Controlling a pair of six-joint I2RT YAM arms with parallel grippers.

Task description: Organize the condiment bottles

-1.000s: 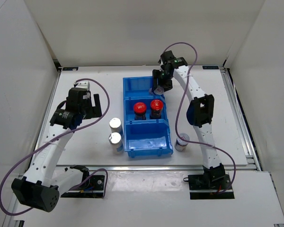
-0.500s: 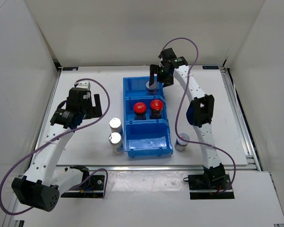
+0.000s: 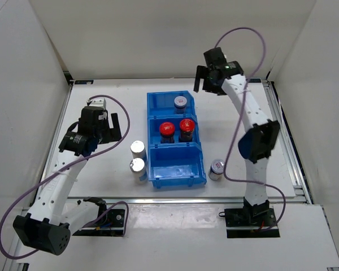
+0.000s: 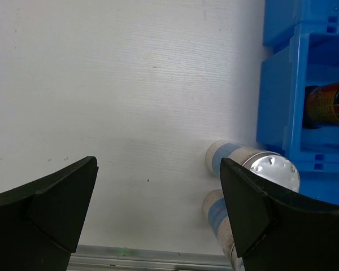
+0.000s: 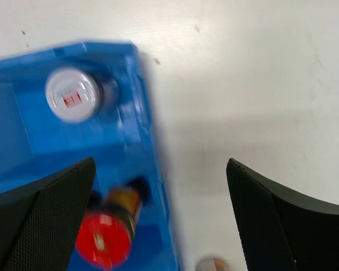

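Note:
I should keep moving my open right gripper toward the grey-lidded bottle (image 3: 216,170) beside the blue bin until the fingers are on both sides of its lid (image 3: 217,165), because the bottle stands clear of its neighbours.
A blue bin (image 3: 177,165) stands mid-table. Its far compartment holds one grey-lidded bottle marked red (image 3: 180,102) (image 5: 73,95). Two dark bottles with red caps (image 3: 166,129) (image 3: 186,125) fill the middle compartment. Two silver-topped bottles (image 3: 138,148) (image 3: 138,165) stand just left of the bin, and one of them (image 4: 271,169) shows beside my left gripper's right finger. Another grey-lidded bottle (image 3: 217,167) stands on the table right of the bin. My right gripper (image 3: 206,82) (image 5: 161,162) hangs open and empty above the bin's far right corner. My left gripper (image 3: 108,125) (image 4: 158,164) is open, left of the silver-topped bottles.
White walls enclose the table on three sides. A metal rail (image 3: 282,141) runs along the right edge, and another (image 4: 147,258) along the near edge. The bin's near compartment holds nothing. A purple cable (image 3: 243,34) loops above the right arm.
My right gripper opened and let go of the grey-lidded bottle in the bin's far compartment, then rose and drew back to the right. The left arm has barely moved.

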